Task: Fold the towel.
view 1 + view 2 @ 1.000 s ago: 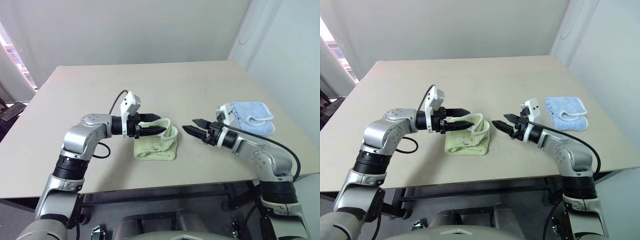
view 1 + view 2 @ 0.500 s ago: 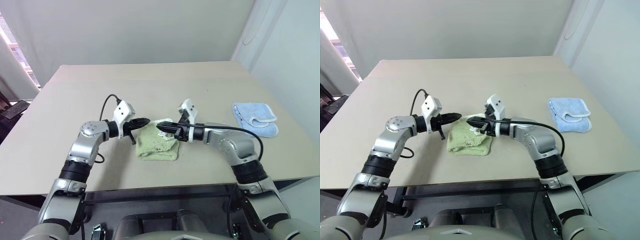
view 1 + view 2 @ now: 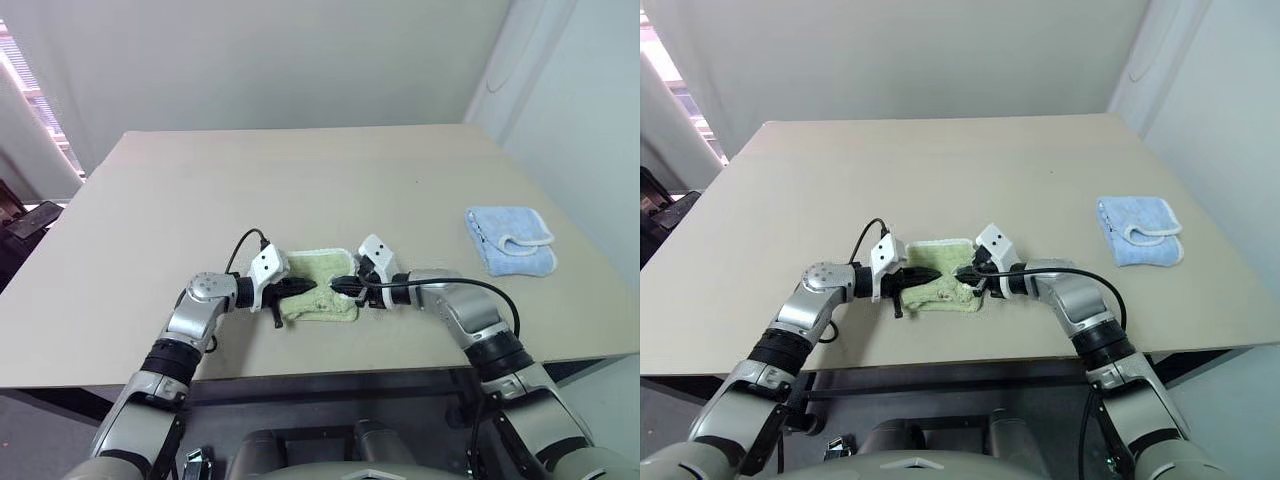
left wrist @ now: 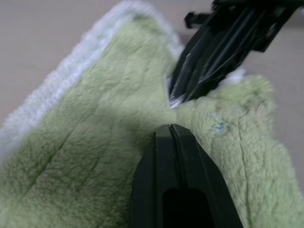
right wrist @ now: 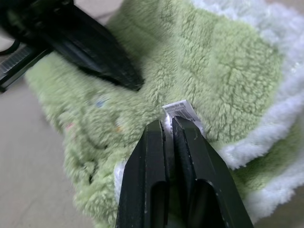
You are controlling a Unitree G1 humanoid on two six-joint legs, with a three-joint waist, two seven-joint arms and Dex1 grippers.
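Observation:
The towel's layered white edging (image 5: 242, 154) is outside the fingers of my right gripper, which is closed at the towel's label (image 5: 183, 110). I should open this gripper and bring its fingers around that edging from the side.
The towel (image 3: 322, 302), light green with white edging, lies bunched in a small folded heap near the front of the table. Both grippers rest low on it, tips facing each other a short way apart. My left gripper (image 3: 308, 286) comes in from the left; in its wrist view its fingers (image 4: 161, 156) are pressed together, tip on the terry pile (image 4: 95, 142), with no cloth seen between them. My right gripper (image 3: 338, 284) comes in from the right and is shut on the towel; a small white label (image 5: 176, 109) sticks out between its fingertips (image 5: 154, 130).
A smaller light blue cloth (image 3: 512, 240) with white trim lies folded at the table's right edge. The tan table (image 3: 300, 180) stretches bare behind the towel. Its front edge runs just below the towel.
Both grippers were open and raised on either side of the towel. They have come down and inward onto it and have shut.

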